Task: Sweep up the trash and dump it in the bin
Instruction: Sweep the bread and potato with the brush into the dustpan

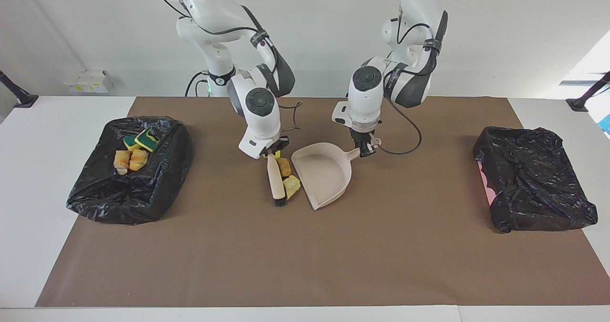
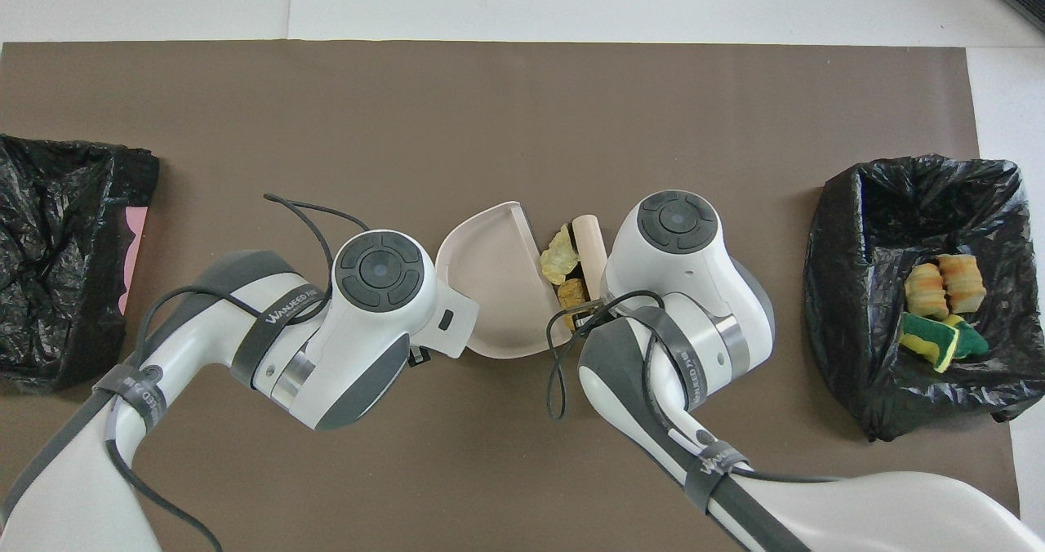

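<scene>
The brush is behind the scraps (image 1: 291,186), and the scraps are outside the open edge of the dustpan. My right gripper should sweep them toward and into the dustpan (image 1: 324,173).
My right gripper (image 1: 272,151) is shut on the handle of the beige hand brush (image 1: 274,176), which stands on the mat beside the dustpan's open edge. Two trash scraps, a tan-orange lump (image 1: 284,166) and a yellow-green piece (image 1: 291,186), lie between the brush and the beige dustpan (image 1: 325,173). A bit of yellow shows under the right gripper. My left gripper (image 1: 366,149) is shut on the dustpan's handle. The overhead view shows the dustpan (image 2: 490,291), the brush (image 2: 589,242) and the scraps (image 2: 559,255) pressed close together. Both grippers are hidden there under the wrists.
A black-bagged bin (image 1: 124,198) at the right arm's end holds two sponge pieces (image 1: 143,139) and two bread-like lumps (image 1: 129,160); it also shows in the overhead view (image 2: 849,233). A second black-bagged bin (image 1: 533,188) stands at the left arm's end.
</scene>
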Robot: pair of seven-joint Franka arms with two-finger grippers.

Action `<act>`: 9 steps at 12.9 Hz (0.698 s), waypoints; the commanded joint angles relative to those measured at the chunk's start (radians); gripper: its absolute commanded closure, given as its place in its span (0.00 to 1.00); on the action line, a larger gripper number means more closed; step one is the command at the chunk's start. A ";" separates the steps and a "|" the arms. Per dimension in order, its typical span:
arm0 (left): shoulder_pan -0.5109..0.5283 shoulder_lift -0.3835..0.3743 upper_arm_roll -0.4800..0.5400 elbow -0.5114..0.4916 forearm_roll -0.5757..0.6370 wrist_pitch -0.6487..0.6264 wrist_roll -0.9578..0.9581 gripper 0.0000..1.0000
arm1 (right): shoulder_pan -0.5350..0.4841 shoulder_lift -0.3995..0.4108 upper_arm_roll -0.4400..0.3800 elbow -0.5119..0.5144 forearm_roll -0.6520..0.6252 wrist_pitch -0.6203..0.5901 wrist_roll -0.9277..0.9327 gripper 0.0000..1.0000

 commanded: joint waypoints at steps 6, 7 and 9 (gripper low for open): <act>-0.011 -0.039 0.011 -0.041 -0.012 -0.002 0.008 1.00 | 0.040 -0.032 0.019 0.064 0.161 -0.046 0.042 1.00; -0.011 -0.039 0.011 -0.041 -0.009 -0.001 0.040 1.00 | 0.025 -0.057 0.017 0.063 0.155 -0.075 0.077 1.00; -0.011 -0.036 0.011 -0.032 -0.002 0.004 0.126 1.00 | -0.020 -0.117 0.016 0.043 0.144 -0.129 0.120 1.00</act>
